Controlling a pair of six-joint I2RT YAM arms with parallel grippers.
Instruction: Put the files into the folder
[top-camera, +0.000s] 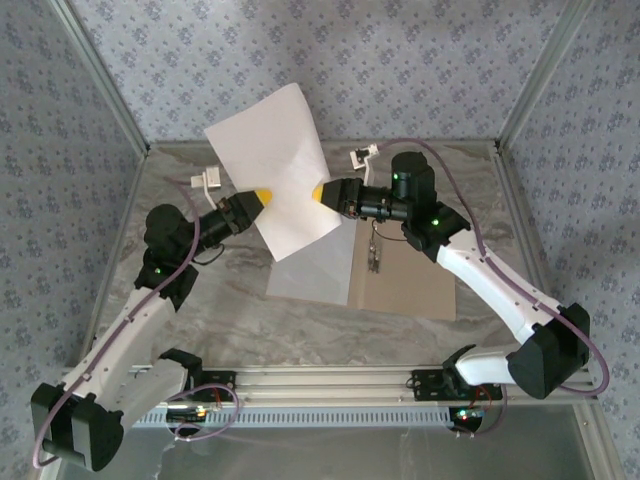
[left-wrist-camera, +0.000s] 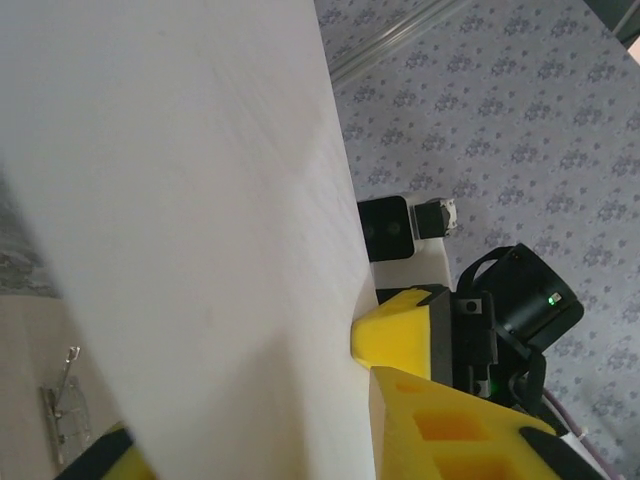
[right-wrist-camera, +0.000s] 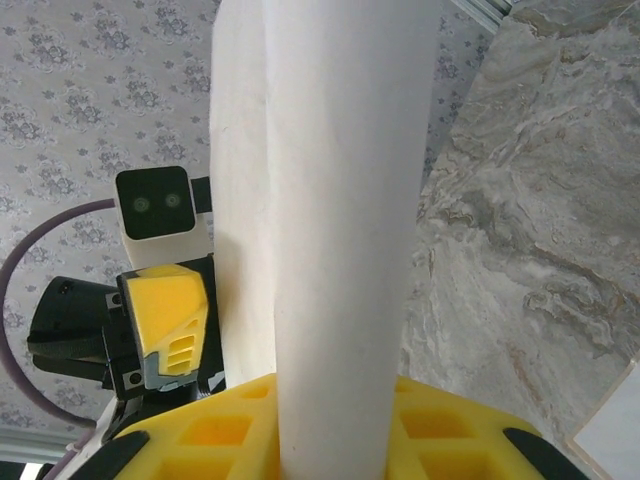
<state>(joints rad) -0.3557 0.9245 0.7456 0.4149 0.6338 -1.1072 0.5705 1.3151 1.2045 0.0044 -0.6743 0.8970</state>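
Next, my left gripper swings the sheet straight while my right gripper opens and takes its edge nearer the middle, because the white sheet slants across the folder.
One white file sheet hangs upright in the air over the table's middle, bent between both grippers. My left gripper is open around its left edge and my right gripper is shut on its right edge. The sheet runs between my left gripper's yellow fingers. In the right wrist view the curled sheet stands pinched in my right gripper. The second white sheet lies flat on the left half of the open tan folder, beside its dark metal clip.
The folder lies on a marbled grey table fenced by an aluminium frame and patterned walls. The clip shows below the held sheet. The left arm's camera and finger face my right wrist. White wrist cameras sit on both arms.
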